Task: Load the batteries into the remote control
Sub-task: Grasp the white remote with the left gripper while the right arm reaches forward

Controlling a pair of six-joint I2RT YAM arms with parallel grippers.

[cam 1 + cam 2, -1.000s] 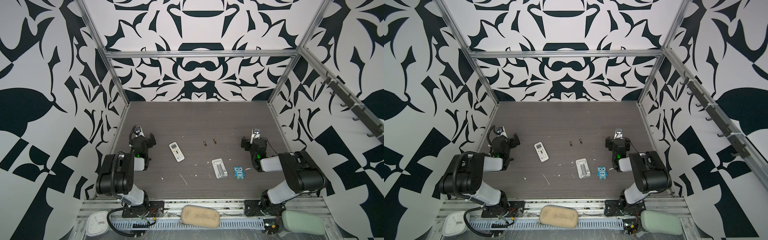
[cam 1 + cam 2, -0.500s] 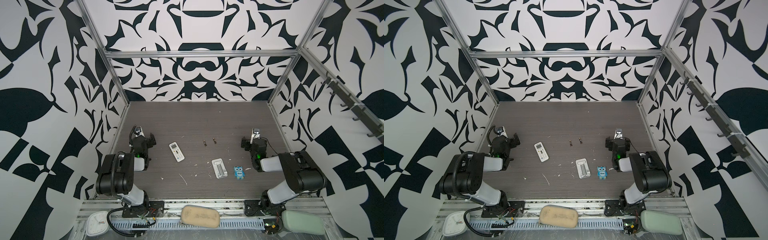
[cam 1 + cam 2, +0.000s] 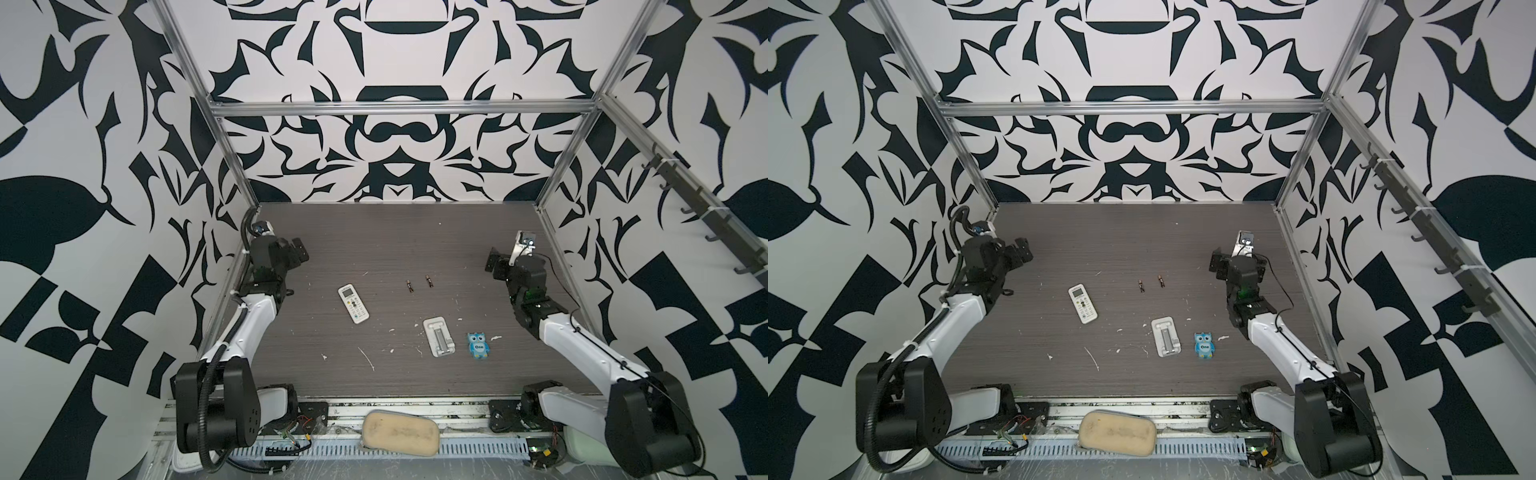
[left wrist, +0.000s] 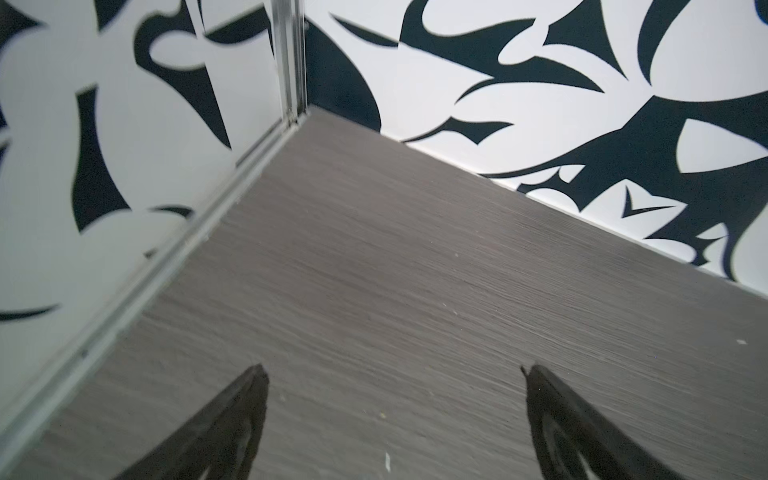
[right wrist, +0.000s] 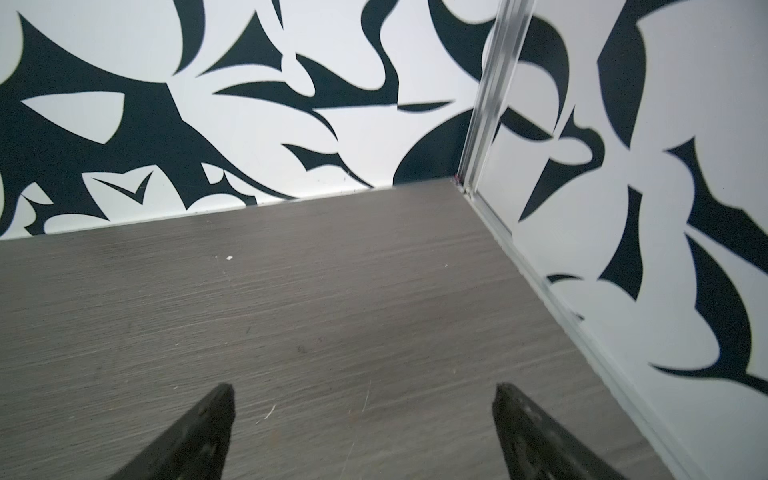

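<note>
The white remote control's screen end (image 3: 347,292) faces my left gripper's open fingers and is clear of the batteries. My left gripper keeps going to the screen end and closes there.
The white remote control (image 3: 353,304) (image 3: 1082,303) lies face up, buttons showing, left of the table's middle in both top views. Two small dark batteries (image 3: 409,286) (image 3: 429,281) (image 3: 1141,286) lie side by side to its right, apart from it. My left gripper (image 3: 296,252) (image 4: 392,374) hangs open by the left wall with only bare table between its fingers. My right gripper (image 3: 496,261) (image 5: 361,392) hangs open by the right wall, also with nothing in it. Neither wrist view shows the remote control or the batteries.
A white ribbed stand (image 3: 439,336) (image 3: 1167,336) and a blue owl figure (image 3: 478,345) (image 3: 1204,345) sit at the front right. White scraps dot the grey wood table (image 3: 374,232). A beige sponge (image 3: 400,429) lies on the front rail. Patterned walls close three sides.
</note>
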